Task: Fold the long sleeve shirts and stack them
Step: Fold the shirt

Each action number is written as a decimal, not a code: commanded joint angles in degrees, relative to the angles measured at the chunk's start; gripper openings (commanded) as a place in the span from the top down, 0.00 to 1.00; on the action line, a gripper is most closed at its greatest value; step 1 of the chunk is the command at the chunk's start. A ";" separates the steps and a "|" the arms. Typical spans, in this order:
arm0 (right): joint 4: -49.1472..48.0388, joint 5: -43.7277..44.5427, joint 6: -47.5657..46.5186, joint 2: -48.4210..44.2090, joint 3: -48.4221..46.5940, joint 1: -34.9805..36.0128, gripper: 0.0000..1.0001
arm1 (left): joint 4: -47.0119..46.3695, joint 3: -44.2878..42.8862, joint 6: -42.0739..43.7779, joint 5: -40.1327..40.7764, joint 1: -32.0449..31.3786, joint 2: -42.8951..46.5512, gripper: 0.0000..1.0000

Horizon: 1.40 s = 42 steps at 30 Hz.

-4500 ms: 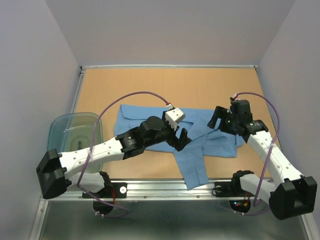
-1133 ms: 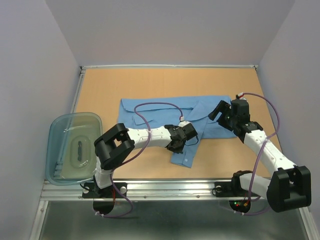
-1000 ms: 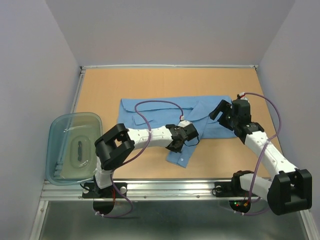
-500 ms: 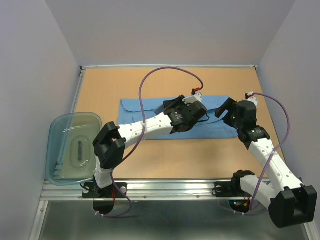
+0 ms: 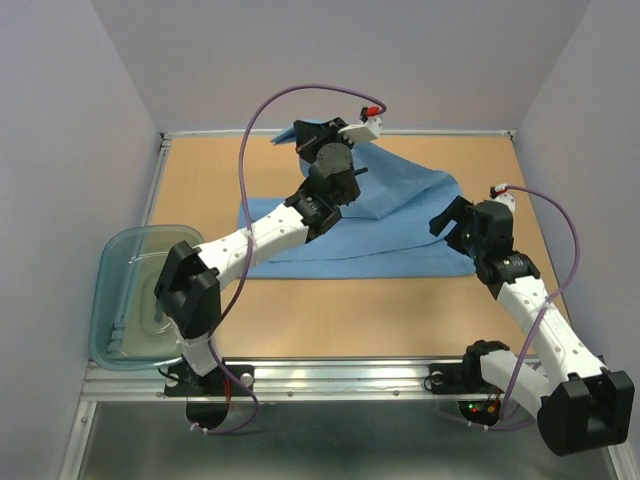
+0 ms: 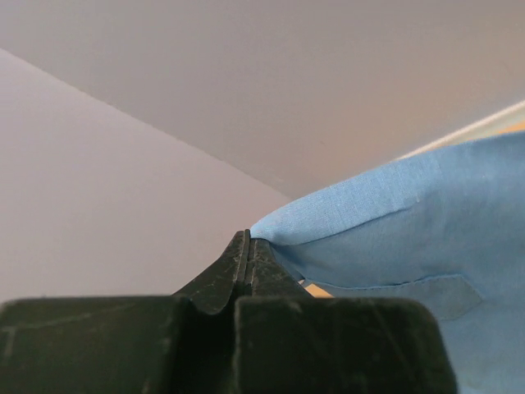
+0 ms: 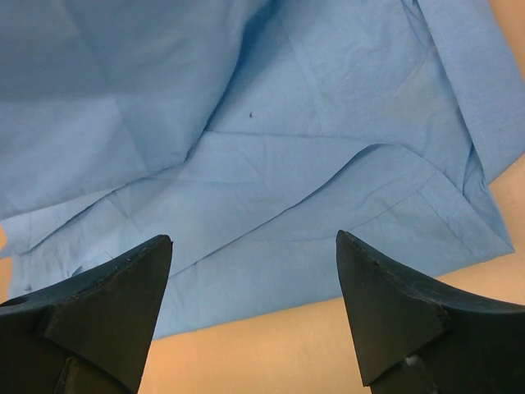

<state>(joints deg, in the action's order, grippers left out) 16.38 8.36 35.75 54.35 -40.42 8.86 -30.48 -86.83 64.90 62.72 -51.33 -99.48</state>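
Observation:
Next, my left gripper brings the sleeve's cuff (image 5: pixel 285 136) in its grip back over the shirt toward the near hem (image 5: pixel 395 272), because the cuff reaches past the shirt's far side.
A light blue long sleeve shirt (image 5: pixel 400 215) lies across the middle of the tan table (image 5: pixel 330 315). One part of it is pulled up into a peak near the back edge. My left gripper (image 5: pixel 301 135) is shut on that raised cloth. In the left wrist view the black fingertips (image 6: pixel 246 240) pinch a fold of the shirt (image 6: pixel 394 217) in front of the grey wall. My right gripper (image 5: pixel 447 220) hovers open over the shirt's right end. In the right wrist view its fingers straddle the hem (image 7: pixel 271 271), and nothing is between them.
A clear bluish plastic tub (image 5: pixel 145 290) sits at the table's front left, beside the left arm's base. Grey walls close in the table on the left, back and right. A metal rail (image 5: pixel 330 375) runs along the near edge.
My left gripper has carried the cloth from the shirt's front part up and toward the back wall, so it rises in a tent. The right gripper has stayed open at the shirt's right end.

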 commanded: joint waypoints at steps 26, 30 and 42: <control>0.05 9.47 -1.29 -6.89 -2.82 0.01 0.15 | 4.88 -4.48 -7.41 -4.09 -21.35 0.16 1.00; 0.14 10.89 -2.00 -4.43 -4.31 -0.07 0.16 | 16.48 -9.32 -16.64 -5.50 -21.53 0.60 1.00; 0.32 3.42 -2.70 12.09 -11.95 -0.34 0.20 | 41.27 -15.12 -36.92 -6.11 -13.72 -2.29 1.00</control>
<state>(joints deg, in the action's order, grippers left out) 17.61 14.28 34.28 63.70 -47.48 8.86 1.91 -97.56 38.65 56.62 -67.68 -101.97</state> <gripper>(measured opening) 0.809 0.018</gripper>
